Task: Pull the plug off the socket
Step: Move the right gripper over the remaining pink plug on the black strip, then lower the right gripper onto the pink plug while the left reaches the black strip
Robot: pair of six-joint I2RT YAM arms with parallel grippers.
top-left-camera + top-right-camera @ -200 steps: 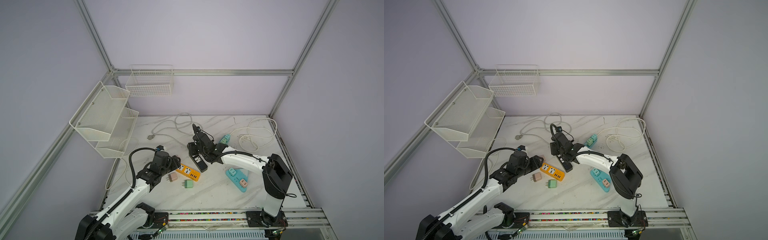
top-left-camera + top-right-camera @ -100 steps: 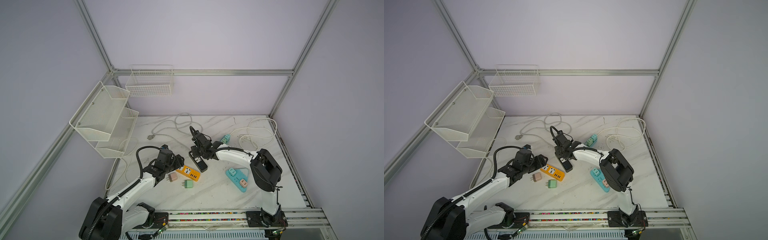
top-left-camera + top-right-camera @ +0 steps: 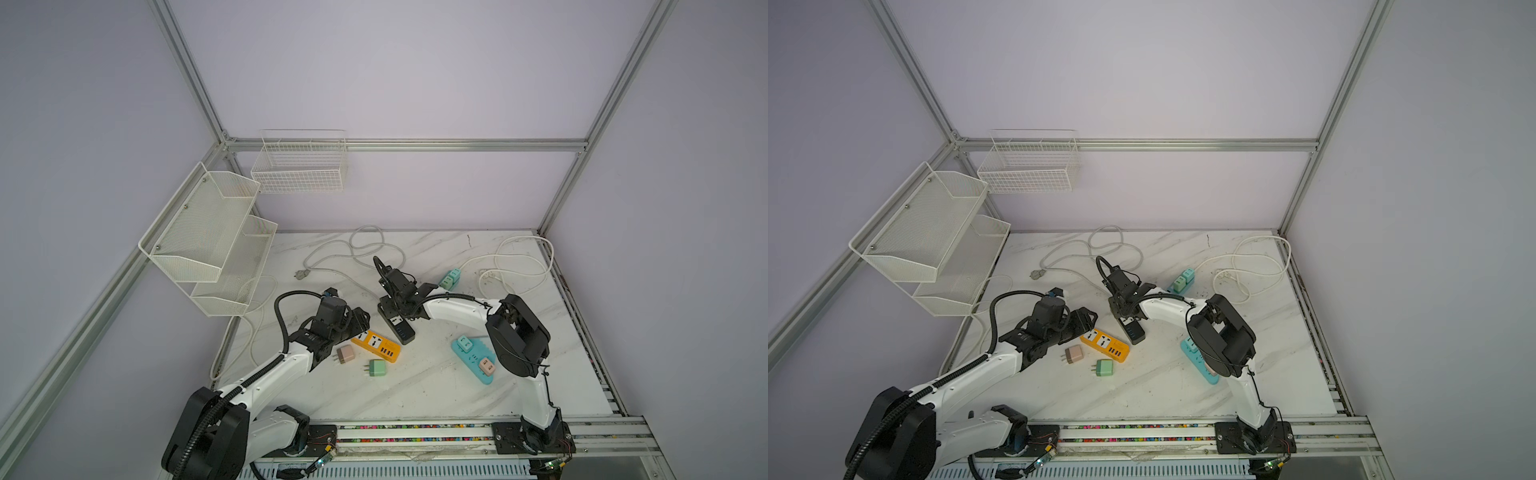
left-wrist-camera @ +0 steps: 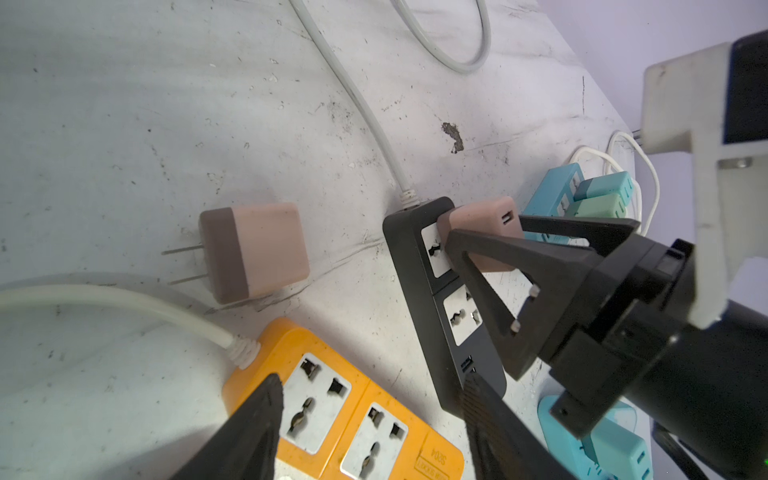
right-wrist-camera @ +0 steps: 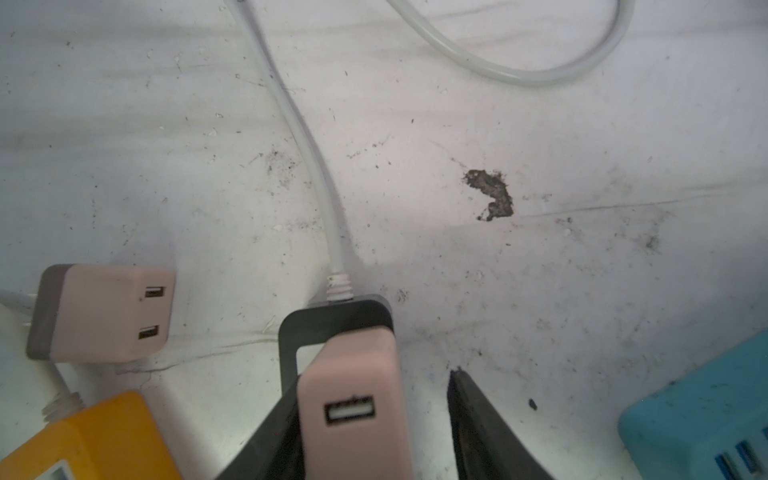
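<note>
I should keep the power strip's cord end (image 4: pixel 406 219) still with my left gripper before my right gripper pulls, because the black power strip (image 4: pixel 424 308) lies loose under the pink plug.
A pink plug (image 5: pixel 349 374) stands plugged into the end socket of the black power strip (image 5: pixel 336 320), near its grey cord. My right gripper (image 5: pixel 374 382) is open around this plug. One finger lies against the plug's side, and the other finger (image 5: pixel 469 407) stands a small gap away from it. In both top views the right gripper (image 3: pixel 395 305) hides the plug above the black strip (image 3: pixel 403 330). My left gripper (image 4: pixel 372 386) is open low over the orange power strip (image 4: pixel 291 336), one finger on each side of it.
A loose pink adapter (image 3: pixel 345 354) and a green adapter (image 3: pixel 377 368) lie in front of the orange strip (image 3: pixel 376 341). A teal strip (image 3: pixel 473 357) with adapters lies to the right, a smaller one (image 3: pixel 450 279) behind. Cords loop at the back. Wire baskets (image 3: pixel 208 232) hang on the left.
The right gripper's jaws have narrowed around the pink plug and its arm has folded lower. The left gripper has reached forward to the orange strip's end.
</note>
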